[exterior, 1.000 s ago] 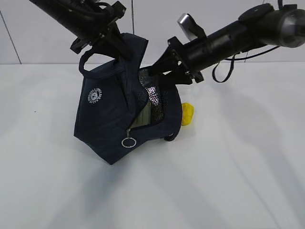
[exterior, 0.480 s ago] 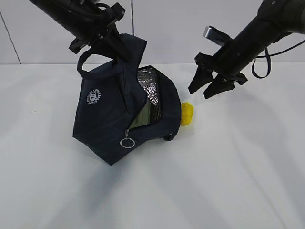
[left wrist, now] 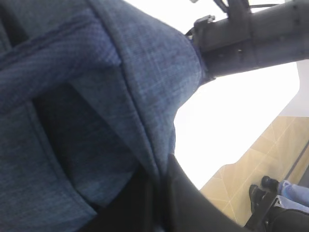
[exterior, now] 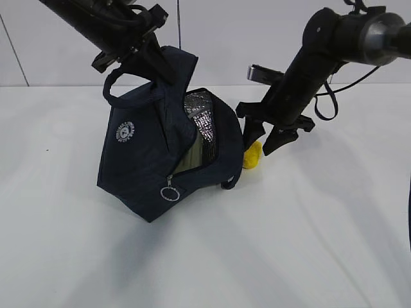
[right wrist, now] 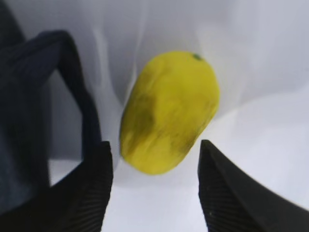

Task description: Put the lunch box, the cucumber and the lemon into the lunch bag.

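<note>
The lemon [exterior: 252, 155] is the only thing lying outside the open lunch bag [exterior: 201, 131], so I should expect the cucumber to be hidden inside, next to the lunch box.
The navy lunch bag [exterior: 144, 160] hangs tilted from my left gripper [exterior: 151, 54], which is shut on the fabric at its top edge [left wrist: 145, 121]. Its zipper is open, showing silvery lining and the pale green lid of the lunch box [exterior: 191, 160] inside. The cucumber is not in view. The yellow lemon [exterior: 252, 154] lies on the white table just right of the bag. My right gripper [exterior: 263, 138] is open just above it; in the right wrist view the lemon [right wrist: 169, 111] lies just ahead of the two fingertips [right wrist: 219, 188].
A loop handle of the bag [right wrist: 72, 82] lies just left of the lemon. The white table [exterior: 308, 231] stretches to the front and right. A pale wall rises behind.
My right gripper came out of the bag's mouth, swung right, then came down and left over the lemon with jaws open. The left gripper and the bag have barely moved.
</note>
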Available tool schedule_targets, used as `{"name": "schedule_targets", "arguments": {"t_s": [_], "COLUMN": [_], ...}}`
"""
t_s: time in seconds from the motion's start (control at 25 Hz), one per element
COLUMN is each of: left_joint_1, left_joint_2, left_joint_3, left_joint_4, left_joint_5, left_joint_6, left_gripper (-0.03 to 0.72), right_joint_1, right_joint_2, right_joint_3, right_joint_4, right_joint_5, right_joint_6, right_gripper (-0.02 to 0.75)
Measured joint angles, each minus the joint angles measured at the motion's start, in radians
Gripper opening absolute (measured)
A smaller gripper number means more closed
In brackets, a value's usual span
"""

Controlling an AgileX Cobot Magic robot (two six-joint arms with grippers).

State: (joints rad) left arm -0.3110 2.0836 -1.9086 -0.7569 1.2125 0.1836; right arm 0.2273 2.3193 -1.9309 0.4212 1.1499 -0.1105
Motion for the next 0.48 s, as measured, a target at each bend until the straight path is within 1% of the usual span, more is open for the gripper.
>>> {"name": "schedule_targets", "arguments": {"t_s": [0.48], "left_joint_1": [0.000], "left_joint_2": [0.000], "left_joint_3": [0.000], "left_joint_4": [0.019], "left_joint_5": [0.001], "left_joint_6": [0.000], "left_gripper": [-0.009], "right_joint_1": [0.005], "right_joint_2": [0.059], "right_joint_3": [0.000], "right_joint_4": [-0.019], "right_joint_5": [-0.115], "right_joint_6": [0.095], "right_gripper": [0.424]}}
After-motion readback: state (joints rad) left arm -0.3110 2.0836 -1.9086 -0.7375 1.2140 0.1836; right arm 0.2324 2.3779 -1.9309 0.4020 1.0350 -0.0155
